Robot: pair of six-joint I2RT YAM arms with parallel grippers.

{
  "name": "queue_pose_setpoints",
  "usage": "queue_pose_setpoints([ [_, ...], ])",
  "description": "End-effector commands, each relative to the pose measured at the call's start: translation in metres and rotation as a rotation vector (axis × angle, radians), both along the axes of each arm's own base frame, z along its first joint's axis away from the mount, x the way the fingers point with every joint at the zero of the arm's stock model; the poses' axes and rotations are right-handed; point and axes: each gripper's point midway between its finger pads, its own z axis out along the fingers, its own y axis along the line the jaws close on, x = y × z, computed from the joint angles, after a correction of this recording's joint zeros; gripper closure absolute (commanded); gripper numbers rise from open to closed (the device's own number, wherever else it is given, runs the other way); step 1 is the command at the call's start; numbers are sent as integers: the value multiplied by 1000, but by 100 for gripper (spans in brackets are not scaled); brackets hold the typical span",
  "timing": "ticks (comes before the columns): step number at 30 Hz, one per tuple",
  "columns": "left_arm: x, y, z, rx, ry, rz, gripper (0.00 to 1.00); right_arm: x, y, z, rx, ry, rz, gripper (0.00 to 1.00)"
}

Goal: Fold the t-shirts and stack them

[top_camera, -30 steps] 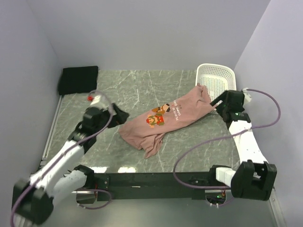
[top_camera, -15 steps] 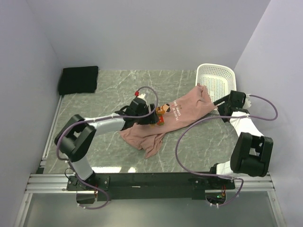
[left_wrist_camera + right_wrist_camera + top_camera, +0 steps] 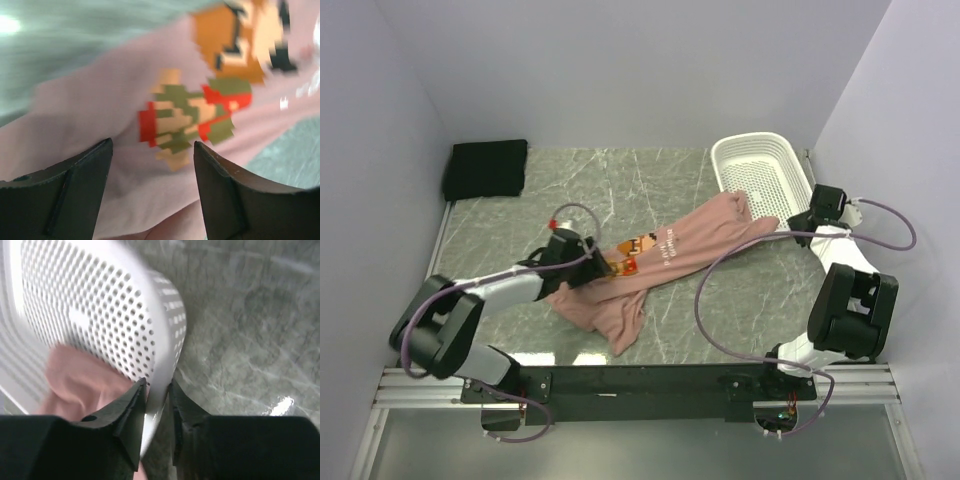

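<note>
The salmon-pink t-shirt's end (image 3: 740, 207) hangs inside the white mesh basket, so my right gripper should move the basket (image 3: 770, 172) clear before my left gripper regrasps the t-shirt.
The salmon-pink t-shirt (image 3: 690, 245) lies stretched from the white mesh basket (image 3: 775, 175) toward the near left, its cartoon print (image 3: 638, 250) facing up. One end of it hangs inside the basket (image 3: 75, 382). My left gripper (image 3: 608, 264) is low over the shirt beside the print, open, with pink fabric (image 3: 100, 115) spanning the gap between its fingers (image 3: 152, 145). My right gripper (image 3: 808, 208) is shut on the basket's rim (image 3: 157, 382). The black folded t-shirt (image 3: 485, 168) rests at the far left corner.
The marble table (image 3: 620, 185) is walled on three sides. The basket sits at the far right corner against the right wall. A metal rail (image 3: 640, 380) with both arm bases runs along the near edge.
My right jaws closed on the basket's rim and the basket swung round. The left gripper moved toward the near left, and the pink shirt slid that way with it.
</note>
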Motion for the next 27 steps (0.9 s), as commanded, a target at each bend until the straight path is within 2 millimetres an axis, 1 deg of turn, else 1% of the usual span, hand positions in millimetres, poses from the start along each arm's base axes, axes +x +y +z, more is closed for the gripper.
queue_pose_setpoints([
  [1, -25, 60, -21, 98, 120, 124, 27, 9, -34, 21, -82, -22, -101, 72],
  [2, -21, 75, -20, 119, 110, 177, 27, 12, -42, 29, -90, -35, -120, 75],
  [3, -25, 82, -22, 133, 121, 197, 27, 11, -47, 29, -101, -23, -139, 79],
  [4, -23, 87, -16, 132, 100, 225, 27, 11, -52, 31, -109, -20, -154, 80],
  [5, -22, 91, -14, 129, 99, 247, 27, 14, -60, 39, -113, -34, -176, 83],
  [6, -23, 94, -14, 130, 102, 259, 27, 14, -64, 41, -112, -35, -189, 88],
  [9, -22, 104, -9, 139, 97, 306, 27, 13, -77, 44, -88, -47, -233, 94],
  [10, -23, 108, -6, 143, 95, 321, 27, 13, -80, 43, -78, -50, -247, 99],
  [11, -22, 115, -5, 159, 88, 352, 27, 11, -83, 43, -78, -50, -260, 100],
  [12, -22, 118, -3, 163, 84, 366, 27, 8, -87, 42, -77, -50, -281, 100],
  [13, -21, 123, 1, 161, 75, 386, 26, 8, -89, 46, -73, -73, -302, 100],
  [14, -23, 130, 2, 171, 78, 411, 26, 3, -89, 41, -65, -70, -315, 100],
  [15, -23, 133, 3, 176, 74, 422, 26, 0, -93, 43, -59, -86, -333, 100],
  [16, -22, 135, 9, 170, 57, 430, 26, 3, -94, 45, -52, -116, -340, 100],
  [19, -21, 135, 12, 165, 44, 424, 26, 6, -93, 41, -36, -127, -350, 100],
  [23, -21, 128, 16, 148, 55, 395, 21, 14, -96, 38, -13, -153, -376, 100],
  [26, -20, 126, 30, 125, 32, 387, 19, 18, -98, 33, 12, -166, -416, 100],
  [27, -19, 125, 43, 112, 10, 388, 18, 21, -100, 34, 24, -190, -434, 100],
])
